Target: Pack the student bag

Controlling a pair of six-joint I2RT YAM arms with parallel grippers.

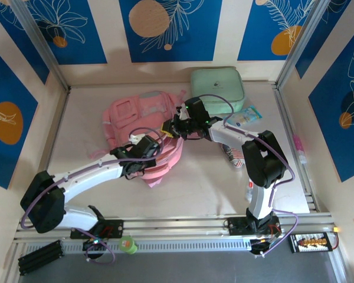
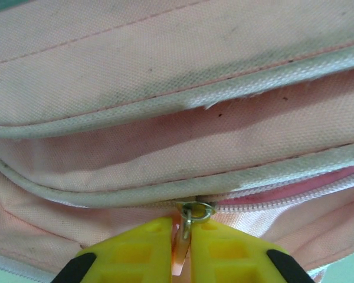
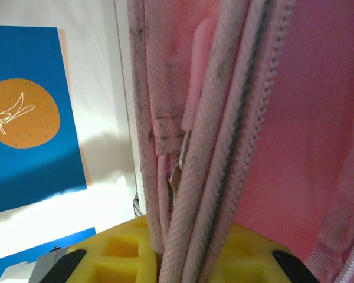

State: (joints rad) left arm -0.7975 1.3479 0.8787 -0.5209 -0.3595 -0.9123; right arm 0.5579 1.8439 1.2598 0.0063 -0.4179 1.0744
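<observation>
I should turn my left gripper and draw the zipper pull along the bag's side [image 1: 114, 143], because the closed seam [image 2: 32, 190] ahead of the pull curves around the bag's corner.
The pink student bag [image 1: 133, 115] lies in the middle of the table, its lower part bunched up between the two arms. My left gripper [image 1: 145, 147] [image 2: 186, 239] is at the bag's near edge. Its yellow fingers [image 2: 135, 247] are shut on the pink zipper pull [image 2: 183, 250], which hangs from a metal ring [image 2: 198, 210]; to the right of the ring the zipper [image 2: 283, 197] gapes slightly. My right gripper [image 1: 174, 126] [image 3: 186, 253] is shut on the bag's piped edge and zipper tape [image 3: 206, 177], which runs up out of the jaws.
A mint-green zip case [image 1: 218, 88] stands at the back, right of the bag. Beside it lies a light blue packet [image 1: 246, 116]. A small striped item [image 1: 233, 155] sits by the right arm. A pink pen [image 1: 299, 148] rests on the right rail.
</observation>
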